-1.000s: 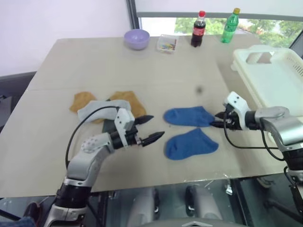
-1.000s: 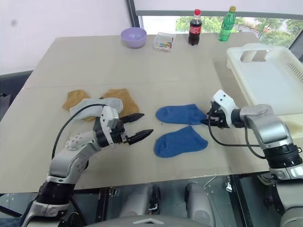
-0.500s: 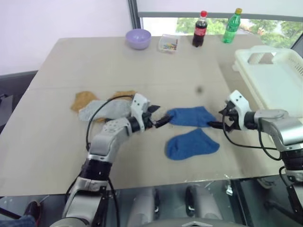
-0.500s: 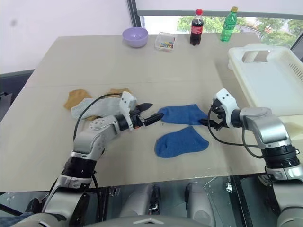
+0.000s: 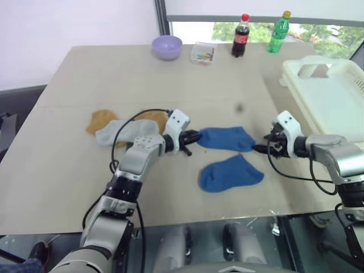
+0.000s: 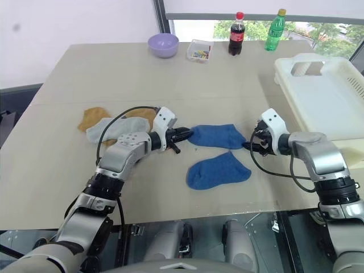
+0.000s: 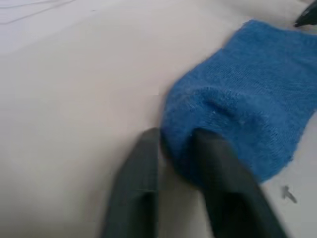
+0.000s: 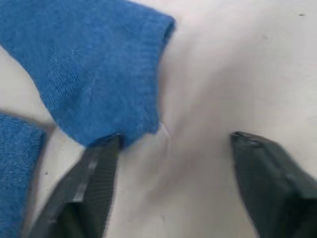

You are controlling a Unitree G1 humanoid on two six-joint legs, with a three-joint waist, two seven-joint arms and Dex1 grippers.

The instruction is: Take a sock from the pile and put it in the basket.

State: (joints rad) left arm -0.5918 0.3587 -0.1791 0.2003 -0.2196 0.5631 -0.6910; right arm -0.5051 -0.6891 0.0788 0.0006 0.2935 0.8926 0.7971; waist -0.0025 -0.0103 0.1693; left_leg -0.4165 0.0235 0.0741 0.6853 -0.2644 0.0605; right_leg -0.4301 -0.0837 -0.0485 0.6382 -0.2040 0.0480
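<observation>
The two blue socks lie the same way and are the same size, so the farther sock (image 5: 227, 138) should cover the nearer sock (image 5: 230, 174) when I bring it over.
The pile (image 5: 122, 128) of mustard-orange and light grey socks lies left of centre on the table. Two royal blue socks lie apart from it, one farther back (image 5: 228, 138) and one nearer (image 5: 230, 172). My left gripper (image 5: 192, 137) is shut on the left end of the farther blue sock (image 7: 247, 99), a fold of cloth pinched between its fingers (image 7: 138, 173). My right gripper (image 5: 264, 147) is open at that sock's right end, with one finger (image 8: 99, 168) touching the sock's corner (image 8: 94, 74). The white slotted basket (image 5: 330, 94) stands at the table's right edge.
Along the far edge stand a lilac bowl (image 5: 166, 46), a small clear box (image 5: 203, 52) of coloured bits, a cola bottle (image 5: 239, 35) and a green bottle (image 5: 278, 24). The table's front edge (image 5: 170, 224) runs close below the nearer blue sock.
My left arm has reached right, past the pile, to the farther blue sock, and its open gripper has shut on the sock's left end. The right gripper has stayed at the right end.
</observation>
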